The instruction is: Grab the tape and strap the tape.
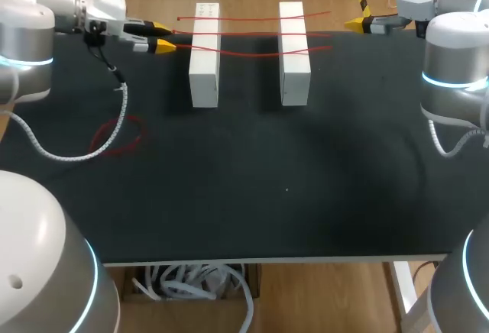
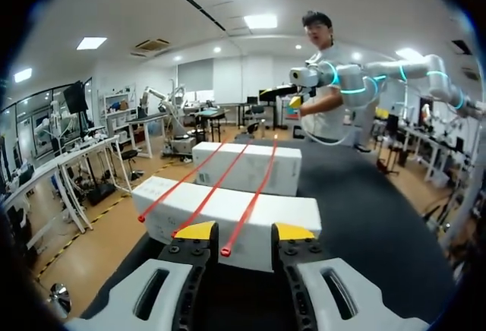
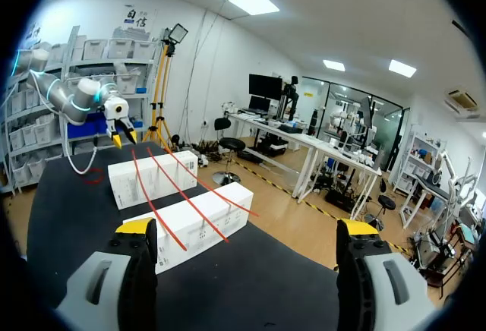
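Note:
The red cable tie (image 1: 250, 54) will stay extended in a gentle bow when I lift it, as its far end (image 1: 321, 48) sticks out past the white block with little droop.
Two white blocks (image 1: 205, 58) (image 1: 294, 56) stand side by side at the back of the black table (image 1: 252, 188). Three red cable ties (image 1: 252, 35) lie stretched across their tops. My left gripper (image 1: 163, 37) hovers just left of the left block (image 2: 228, 221). In the left wrist view its fingertips (image 2: 196, 230) stand apart, and the free end of one tie (image 2: 225, 251) pokes between them without being pinched. My right gripper (image 1: 355, 23) hangs wide open (image 3: 247, 228) off the right block's (image 3: 190, 225) far right side, holding nothing.
A looped red cable tie (image 1: 118, 136) lies on the table's left part, under my left arm's dangling white cable (image 1: 76, 150).

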Robot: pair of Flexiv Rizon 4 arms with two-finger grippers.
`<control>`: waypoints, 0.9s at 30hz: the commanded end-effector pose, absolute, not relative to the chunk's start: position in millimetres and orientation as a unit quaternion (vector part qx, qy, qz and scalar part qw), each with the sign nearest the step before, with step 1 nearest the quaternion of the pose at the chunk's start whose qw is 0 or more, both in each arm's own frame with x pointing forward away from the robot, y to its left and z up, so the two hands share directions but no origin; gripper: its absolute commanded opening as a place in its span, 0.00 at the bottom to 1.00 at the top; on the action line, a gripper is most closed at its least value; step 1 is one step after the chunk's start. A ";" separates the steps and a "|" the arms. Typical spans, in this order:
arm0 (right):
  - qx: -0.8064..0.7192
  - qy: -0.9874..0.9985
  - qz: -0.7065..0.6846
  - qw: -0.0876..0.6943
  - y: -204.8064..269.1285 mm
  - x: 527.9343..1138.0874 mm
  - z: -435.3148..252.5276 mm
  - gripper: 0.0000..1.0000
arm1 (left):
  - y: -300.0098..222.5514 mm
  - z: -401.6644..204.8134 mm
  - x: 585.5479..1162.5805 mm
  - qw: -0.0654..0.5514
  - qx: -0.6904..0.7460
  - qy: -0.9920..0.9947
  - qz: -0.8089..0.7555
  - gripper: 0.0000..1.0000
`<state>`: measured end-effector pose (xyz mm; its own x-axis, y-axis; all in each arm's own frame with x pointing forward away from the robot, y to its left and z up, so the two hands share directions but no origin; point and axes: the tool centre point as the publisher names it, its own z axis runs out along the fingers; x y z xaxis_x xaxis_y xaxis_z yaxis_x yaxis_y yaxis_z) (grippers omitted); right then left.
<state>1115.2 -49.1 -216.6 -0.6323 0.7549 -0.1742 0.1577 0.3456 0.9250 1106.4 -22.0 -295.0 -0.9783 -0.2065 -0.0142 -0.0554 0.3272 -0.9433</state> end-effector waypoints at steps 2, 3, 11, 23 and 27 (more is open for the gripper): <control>0.300 0.761 0.487 0.306 -49.2 1114.7 -216.4 1.00 | -22.7 -307.5 1118.2 0.026 -0.045 0.811 -0.583 0.35; 0.300 0.761 0.487 0.306 -49.2 1114.7 -216.4 1.00 | -23.0 -308.6 1118.9 0.022 -0.039 0.810 -0.584 0.34; 0.300 0.761 0.487 0.306 -49.2 1114.7 -216.4 1.00 | -19.3 -314.2 1124.4 0.007 -0.029 0.803 -0.596 0.36; 0.300 0.761 0.487 0.306 -49.2 1114.7 -216.4 1.00 | -18.5 -320.3 1115.0 -0.015 -0.021 0.797 -0.604 0.31; 0.300 0.761 0.487 0.306 -49.2 1114.7 -216.4 1.00 | -22.0 -319.8 1113.3 -0.016 -0.022 0.793 -0.609 0.31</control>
